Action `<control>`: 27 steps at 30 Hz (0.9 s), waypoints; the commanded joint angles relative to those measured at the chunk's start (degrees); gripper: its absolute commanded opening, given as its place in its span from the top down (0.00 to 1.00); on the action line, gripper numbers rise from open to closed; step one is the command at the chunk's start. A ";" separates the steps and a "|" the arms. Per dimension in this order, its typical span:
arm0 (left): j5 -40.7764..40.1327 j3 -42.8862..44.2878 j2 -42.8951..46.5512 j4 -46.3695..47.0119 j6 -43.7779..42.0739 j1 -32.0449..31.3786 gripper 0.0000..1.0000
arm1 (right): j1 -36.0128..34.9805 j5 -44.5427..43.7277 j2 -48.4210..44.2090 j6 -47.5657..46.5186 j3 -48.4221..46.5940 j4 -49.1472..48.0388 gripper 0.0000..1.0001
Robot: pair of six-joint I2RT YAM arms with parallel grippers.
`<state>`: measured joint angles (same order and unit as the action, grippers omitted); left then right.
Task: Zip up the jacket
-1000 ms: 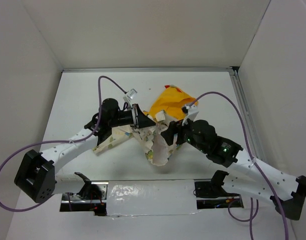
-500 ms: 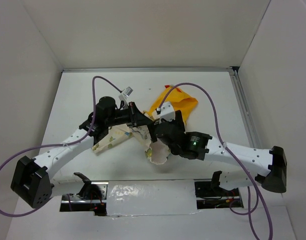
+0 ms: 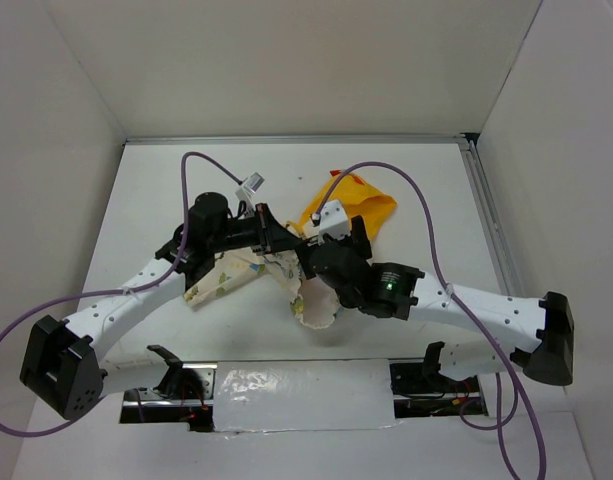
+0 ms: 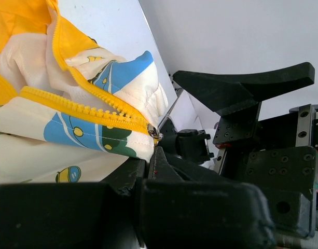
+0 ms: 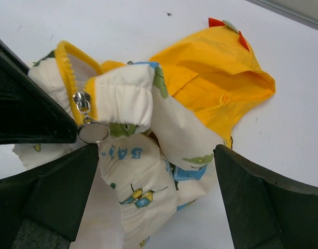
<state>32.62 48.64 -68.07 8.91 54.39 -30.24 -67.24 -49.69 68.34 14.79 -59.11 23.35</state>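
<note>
I should back off and turn my right gripper to center the pull's ring (image 5: 94, 132), because the zipper pull (image 5: 82, 102) is hanging against the edge of that gripper's finger.
The jacket (image 3: 316, 300) lies crumpled mid-table, cream with cartoon prints, its orange hood (image 3: 351, 208) toward the back. My left gripper (image 3: 276, 240) is shut on the jacket's edge beside the yellow zipper; in the left wrist view (image 4: 152, 155) the fabric (image 4: 70, 129) runs into the closed jaws just below the silver slider (image 4: 154, 133). My right gripper (image 3: 311, 262) is open and empty, hovering over the jacket (image 5: 143, 171). In the right wrist view (image 5: 155, 153) the round silver zipper pull (image 5: 94, 132) hangs just above its left finger (image 5: 55, 197).
The white table (image 3: 166, 190) is walled in by white panels. A grey rail (image 3: 491, 220) runs along the right edge. Purple cables (image 3: 406, 190) loop above both arms. A taped strip (image 3: 301, 390) lies at the near edge between the arm bases.
My right arm has swung left and in over the jacket, its gripper now close to my left gripper. The left arm shifted slightly and still holds the jacket.
</note>
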 commanded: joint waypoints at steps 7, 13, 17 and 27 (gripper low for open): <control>2.98 1.37 0.57 2.88 0.89 0.36 1.00 | 0.45 0.47 4.79 -4.33 -1.54 -11.48 0.08; 2.18 1.19 -0.22 2.08 0.19 0.36 1.00 | 0.80 0.30 1.72 -2.83 -0.31 -13.07 0.18; 2.53 1.02 -1.01 2.08 -0.07 0.36 1.00 | 1.15 -0.49 -0.04 -2.57 0.05 -13.25 0.21; 5.78 0.23 -1.98 2.96 -0.95 0.36 1.00 | 3.43 0.20 -1.45 -2.39 0.93 -15.70 0.37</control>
<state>34.89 48.62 -70.19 9.80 54.15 -29.63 -64.90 -48.23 68.97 11.68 -58.50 14.02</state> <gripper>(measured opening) 0.050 0.652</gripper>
